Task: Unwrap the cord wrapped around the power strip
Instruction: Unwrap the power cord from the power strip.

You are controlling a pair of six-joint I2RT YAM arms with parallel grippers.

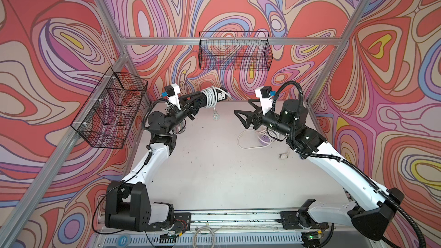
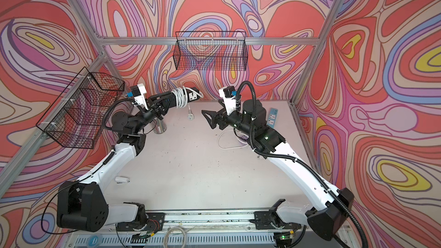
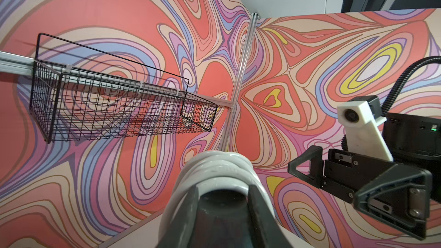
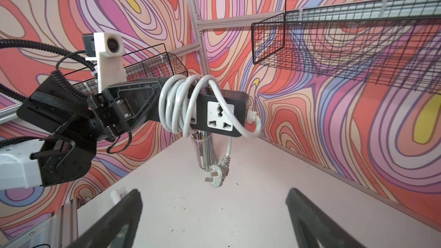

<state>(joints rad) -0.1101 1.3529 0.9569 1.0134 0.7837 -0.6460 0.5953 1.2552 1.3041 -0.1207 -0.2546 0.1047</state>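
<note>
My gripper is about to pull the white cord (image 1: 210,97). The cord will give a longer loose end and stay partly wrapped, because the plug (image 1: 216,116) hangs free below the coils.
A black power strip (image 1: 220,94) (image 4: 224,113) with a white socket face hangs in the air over the back of the table. My left gripper (image 1: 198,100) (image 3: 223,201) is shut on one end of it. A white cord (image 1: 210,97) (image 4: 176,106) (image 3: 214,163) is coiled several times round the strip's middle. One loop crosses the socket face. The cord's plug (image 1: 216,115) (image 4: 214,177) dangles below on a short free length. My right gripper (image 1: 242,107) (image 4: 214,196) is open and empty. It stands to the right of the strip and faces it, apart from the plug.
Black wire baskets hang on the back wall (image 1: 235,52) and the left wall (image 1: 109,108). A shiny metal cup (image 1: 180,128) stands under the left arm. A pale purple power strip (image 1: 266,138) with loose white cord lies under the right arm. A blue strip (image 2: 272,116) lies at the right edge.
</note>
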